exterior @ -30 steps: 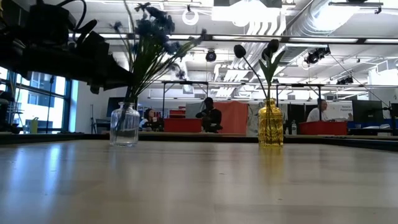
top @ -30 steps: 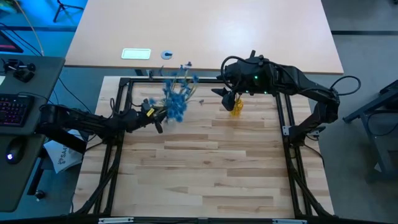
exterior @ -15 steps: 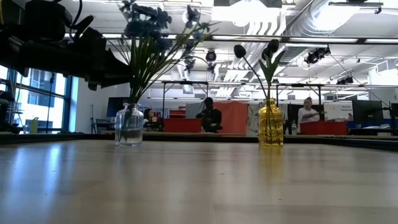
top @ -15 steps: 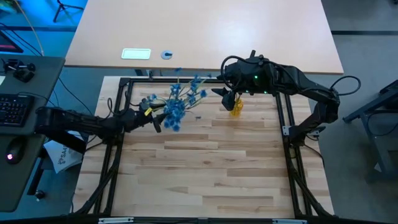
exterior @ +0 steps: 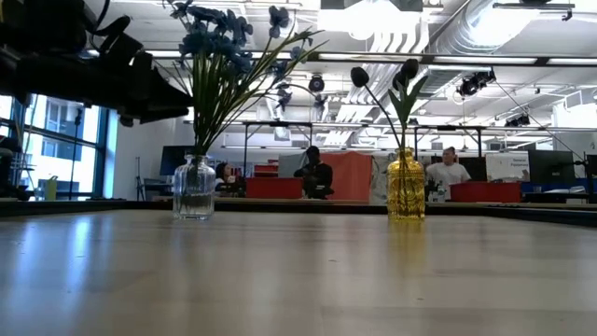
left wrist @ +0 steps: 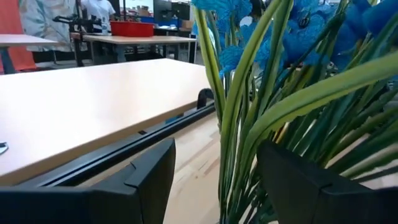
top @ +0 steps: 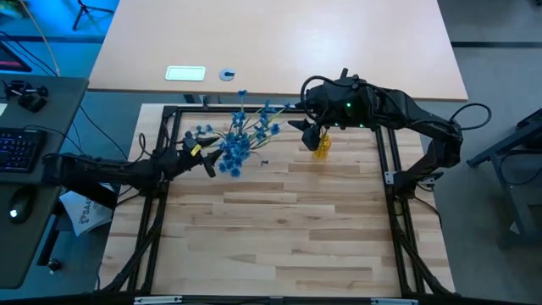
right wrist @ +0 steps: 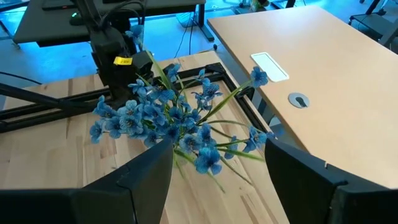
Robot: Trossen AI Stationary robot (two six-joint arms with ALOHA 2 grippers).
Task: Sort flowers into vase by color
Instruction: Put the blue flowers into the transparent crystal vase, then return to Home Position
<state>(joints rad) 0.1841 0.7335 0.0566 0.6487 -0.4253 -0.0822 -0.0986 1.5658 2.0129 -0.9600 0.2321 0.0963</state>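
Note:
My left gripper is open beside the green stems standing in the clear glass vase point(exterior: 194, 189), so it should keep pulling back until it clears the blue flowers point(top: 237, 144).
A bunch of blue flowers point(top: 237, 142) point(right wrist: 161, 118) stands with its green stems in a clear glass vase point(exterior: 194, 189) at the table's far left. Two dark buds point(exterior: 359, 75) on thin stems stand in a yellow vase point(exterior: 406, 187) point(top: 323, 148) at the far middle. My left gripper point(top: 206, 157) point(left wrist: 214, 149) is open and level, just left of the blue bunch. The stems point(left wrist: 239, 124) show just beyond its fingertips, and I see no touch. My right gripper point(top: 306, 134) point(right wrist: 217, 144) hangs open above the yellow vase.
A black metal frame point(top: 169, 114) runs round the wooden table. Beyond it a lighter tabletop bears a white card point(top: 185, 73) and a small round disc point(top: 227, 74). The table's near half point(top: 279, 237) is bare wood. People sit in the room behind point(exterior: 317, 173).
My left gripper has opened, let go of the blue flower stems and drawn back toward the table's left edge. The blue bunch, which leaned toward the gripper, has swung up and spread out in the clear vase. The vase has shifted slightly.

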